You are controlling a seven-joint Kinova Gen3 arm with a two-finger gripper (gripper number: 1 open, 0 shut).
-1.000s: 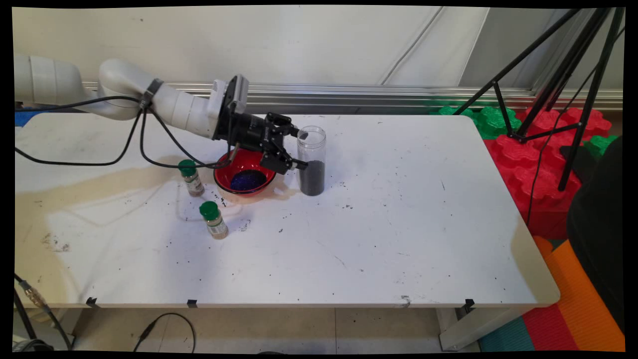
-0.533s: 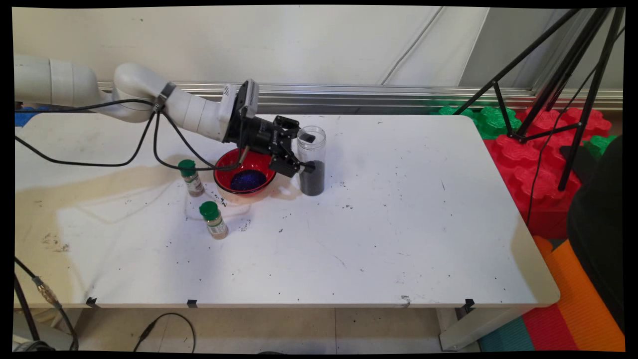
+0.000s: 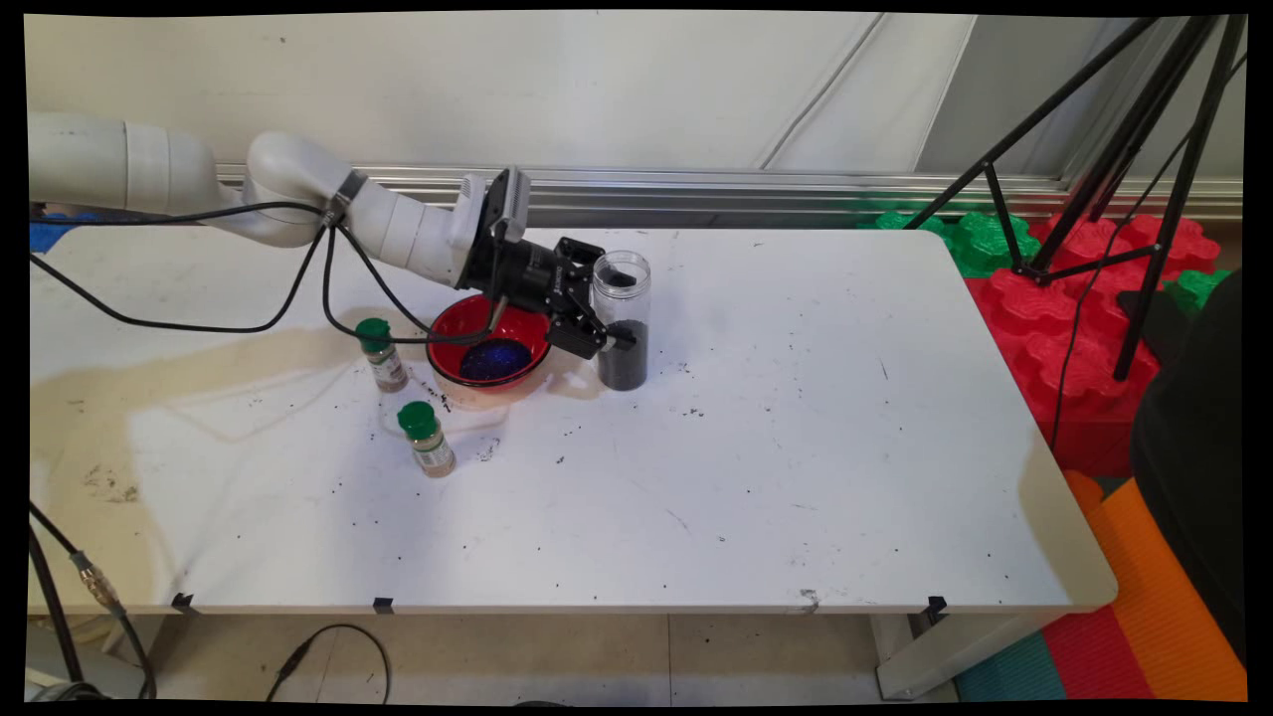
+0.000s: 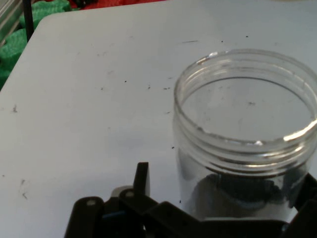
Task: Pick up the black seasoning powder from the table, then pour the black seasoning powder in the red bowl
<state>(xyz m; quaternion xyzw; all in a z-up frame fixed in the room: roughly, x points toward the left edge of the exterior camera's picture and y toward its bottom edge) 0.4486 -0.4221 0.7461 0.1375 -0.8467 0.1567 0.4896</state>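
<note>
I expect the black granules (image 3: pixel 624 362) to run out in a loose stream when I tip the clear jar over, because black specks (image 3: pixel 442 399) are scattered by the red bowl.
A clear, lidless jar (image 3: pixel 631 298) stands upright on the white table (image 3: pixel 796 418), its lower part filled with black granules. My gripper (image 3: pixel 621 310) reaches in from the left, low and nearly level, and is open with the jar between its fingers. In the hand view the jar (image 4: pixel 245 129) fills the right half. The left finger (image 4: pixel 142 177) stands apart from the jar's wall, while the right finger sits at the frame's edge beside the jar. Just left of the jar, under my wrist, is a red bowl (image 3: pixel 487 343) holding black granules, tinted blue by a light.
Two small spice bottles with green caps stand left of the bowl, one (image 3: pixel 381 355) close to it and one (image 3: pixel 427 439) nearer the front. Black specks dot the table. Red and green foam blocks (image 3: pixel 1074 328) and a black tripod (image 3: pixel 1144 199) stand beyond the table's right edge.
The arm has pushed to the right. The gripper's fingers, which were just short of the jar, now straddle it. The jar, bowl and bottles have not moved.
</note>
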